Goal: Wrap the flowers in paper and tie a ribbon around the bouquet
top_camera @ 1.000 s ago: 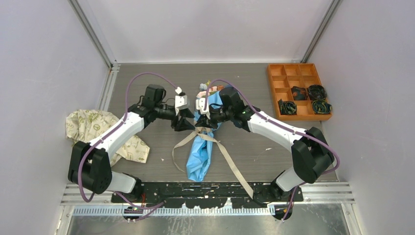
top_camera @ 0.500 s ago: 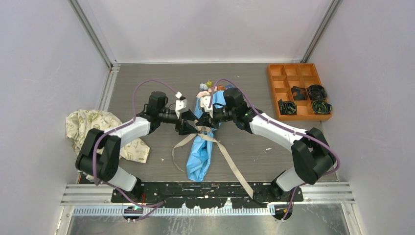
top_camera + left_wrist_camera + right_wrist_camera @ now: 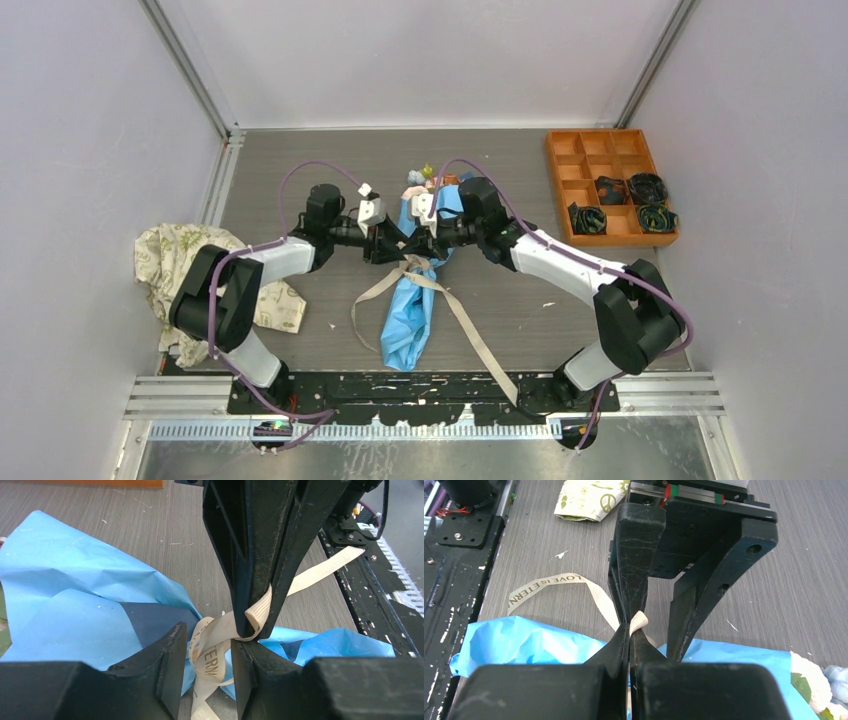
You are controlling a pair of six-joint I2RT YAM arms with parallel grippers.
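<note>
Next, my left gripper moves onto that fold [image 3: 639,622] and pulls it from the ribbon's crossing, because the folded bit of ribbon [image 3: 259,614] is beside my left gripper's open fingers.
The bouquet lies on the table as a light blue paper [image 3: 408,315] cone, with the flowers [image 3: 425,180] at its far end. The beige ribbon [image 3: 470,325] crosses the cone's middle. My right gripper [image 3: 630,635] is shut on a folded bit of ribbon [image 3: 639,620] above the paper [image 3: 524,640]. My left gripper [image 3: 206,636] faces it tip to tip. It stands open, with a printed ribbon loop [image 3: 212,652] between its fingers. In the top view the left gripper [image 3: 393,247] and the right gripper [image 3: 418,243] meet over the crossing.
A cream cloth with green print [image 3: 190,260] lies at the left. An orange compartment tray [image 3: 570,160] with small dark coils sits at the back right. Ribbon tails trail toward the front rail [image 3: 420,385].
My left arm has swung right and brought its gripper in against the right gripper at the ribbon crossing. Its jaws have narrowed. The right gripper stays shut on the ribbon in place.
</note>
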